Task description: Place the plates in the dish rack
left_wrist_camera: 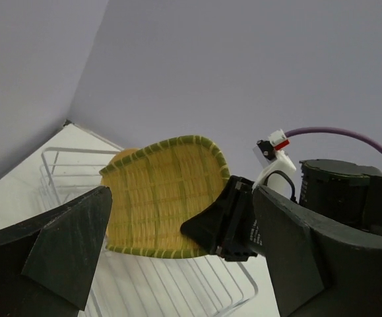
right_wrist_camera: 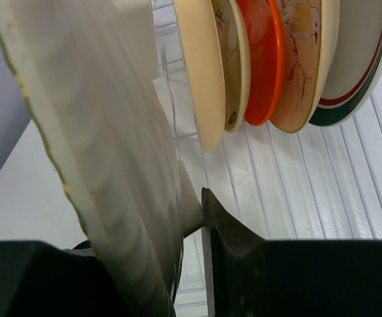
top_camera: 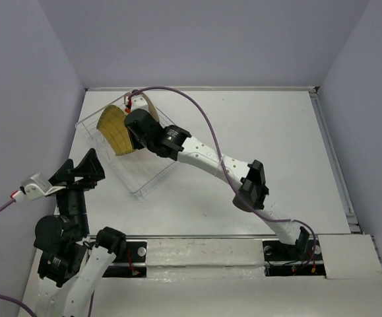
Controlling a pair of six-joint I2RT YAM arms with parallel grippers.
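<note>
My right gripper is holding the yellow woven-look plate (top_camera: 115, 130) at a slant over the dish rack, so next I back the plate clear and straighten it by its free edge (top_camera: 102, 120) with my left gripper.
My right gripper (top_camera: 132, 130) is shut on the edge of the squarish yellow woven-look plate (top_camera: 114, 129) and holds it upright over the left part of the white wire dish rack (top_camera: 142, 183). In the left wrist view the plate (left_wrist_camera: 158, 195) hangs above the rack's wires (left_wrist_camera: 177, 284), pinched by the right gripper (left_wrist_camera: 225, 221). In the right wrist view its pale underside (right_wrist_camera: 111, 132) fills the left, between my right gripper's (right_wrist_camera: 192, 221) jaws. Beyond stand a cream plate (right_wrist_camera: 200, 66), an orange-red plate (right_wrist_camera: 263, 59), a tan printed plate (right_wrist_camera: 301, 59) and a green-rimmed white plate (right_wrist_camera: 362, 53). My left gripper (top_camera: 78, 173) is open and empty, left of the rack.
The rack stands at the table's far left, close to the left wall (top_camera: 32, 99). The right arm's purple cable (top_camera: 197, 112) arcs over the table. White tabletop (top_camera: 263, 145) lies to the right of the rack.
</note>
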